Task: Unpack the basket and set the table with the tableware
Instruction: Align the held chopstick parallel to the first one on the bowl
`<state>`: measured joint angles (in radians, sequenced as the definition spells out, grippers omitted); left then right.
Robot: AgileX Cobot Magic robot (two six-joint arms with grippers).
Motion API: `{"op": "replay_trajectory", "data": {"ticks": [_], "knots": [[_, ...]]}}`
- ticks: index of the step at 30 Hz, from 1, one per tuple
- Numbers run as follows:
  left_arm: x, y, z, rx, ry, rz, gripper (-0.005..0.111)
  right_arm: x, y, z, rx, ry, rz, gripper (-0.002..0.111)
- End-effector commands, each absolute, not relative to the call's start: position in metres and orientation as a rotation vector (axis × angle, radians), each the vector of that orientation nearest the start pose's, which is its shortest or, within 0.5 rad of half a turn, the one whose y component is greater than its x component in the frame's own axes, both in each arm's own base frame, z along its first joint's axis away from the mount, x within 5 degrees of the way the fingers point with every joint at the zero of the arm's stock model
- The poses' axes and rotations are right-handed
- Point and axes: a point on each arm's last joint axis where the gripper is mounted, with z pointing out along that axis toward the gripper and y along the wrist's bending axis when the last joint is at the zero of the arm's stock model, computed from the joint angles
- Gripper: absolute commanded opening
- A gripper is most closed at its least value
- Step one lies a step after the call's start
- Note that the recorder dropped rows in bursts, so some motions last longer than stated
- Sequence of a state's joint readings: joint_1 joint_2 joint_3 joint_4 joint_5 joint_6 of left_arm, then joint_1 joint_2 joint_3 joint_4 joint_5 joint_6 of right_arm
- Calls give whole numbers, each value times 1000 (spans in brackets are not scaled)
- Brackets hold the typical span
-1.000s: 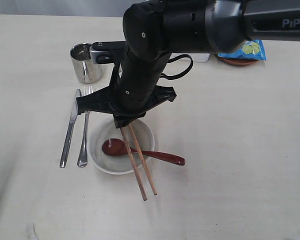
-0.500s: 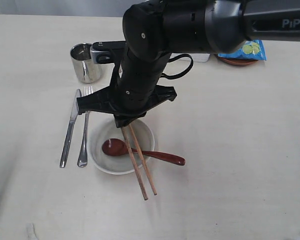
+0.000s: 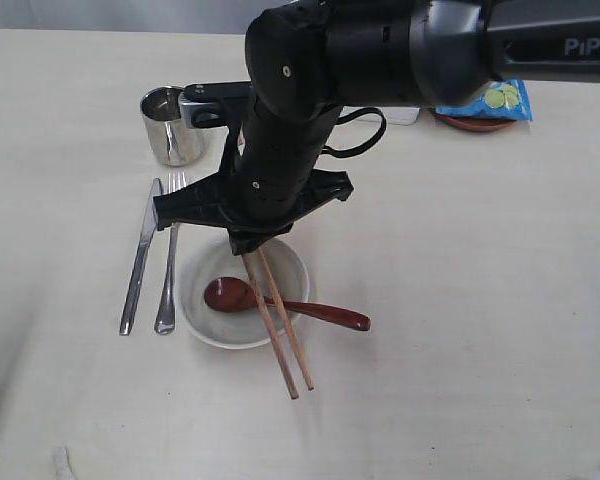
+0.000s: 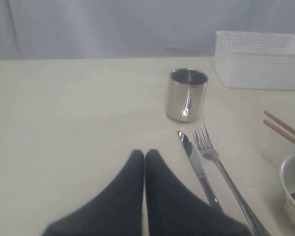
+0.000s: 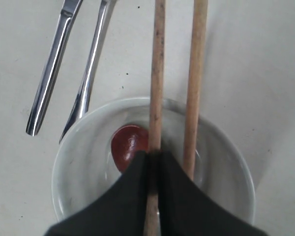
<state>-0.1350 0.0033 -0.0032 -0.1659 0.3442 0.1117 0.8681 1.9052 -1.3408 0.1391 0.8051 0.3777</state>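
Observation:
The robot's right gripper has just one chopstick between its fingers and the other runs [image 3: 271,278] outside, so the robot should open that gripper and push the chopsticks together [image 3: 257,290] before it picks up both.
My right gripper [image 3: 252,250] [image 5: 154,155] hangs over the off-white bowl [image 3: 205,290] [image 5: 226,142], shut on the wooden chopsticks [image 3: 280,335] [image 5: 157,73]. One stick is clamped between the fingers and the other runs along the outside of one finger. Both slant down past the bowl's rim, their tips above the table [image 3: 460,300]. The red-brown spoon [image 3: 330,315] [image 5: 128,145] lies in the bowl. Knife [image 3: 138,260] [image 4: 196,164] and fork [image 3: 168,270] [image 4: 221,167] lie side by side left of the bowl, with the steel cup [image 3: 168,125] [image 4: 187,96] behind them. My left gripper [image 4: 144,153] is shut and empty, high above the table. The white basket [image 4: 260,61] stands at the back.
At the back right a blue chips packet [image 3: 490,100] lies on the round brown plate [image 3: 475,124]. The right arm's thick black body reaches in from the upper right and hides the table's middle back.
The lower tip of one chopstick has edged very slightly to the right. Nothing else has moved.

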Motion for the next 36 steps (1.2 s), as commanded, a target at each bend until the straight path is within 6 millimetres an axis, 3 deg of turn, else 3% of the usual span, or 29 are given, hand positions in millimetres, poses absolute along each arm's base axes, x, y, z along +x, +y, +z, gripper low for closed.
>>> {"op": "replay_trajectory", "data": {"ticks": [1,7,15,19,22,24,26,28,36], "knots": [[52,-13,183,128,1821,-183,0,245,302,197,-625,2857,386,4],[52,-13,183,128,1821,-183,0,246,302,197,-626,2852,389,28],[52,-13,183,128,1821,-183,0,246,303,203,-628,2815,415,27],[52,-13,183,128,1821,-183,0,229,320,220,-840,2718,478,27],[52,-13,183,128,1821,-183,0,219,330,206,-914,2736,451,27],[52,-13,183,128,1821,-183,0,220,332,197,-919,2756,434,24],[52,-13,183,128,1821,-183,0,221,333,192,-923,2763,426,7],[52,-13,183,128,1821,-183,0,221,333,191,-936,2758,419,0],[52,-13,183,128,1821,-183,0,225,330,191,-965,2725,354,-1]]}}
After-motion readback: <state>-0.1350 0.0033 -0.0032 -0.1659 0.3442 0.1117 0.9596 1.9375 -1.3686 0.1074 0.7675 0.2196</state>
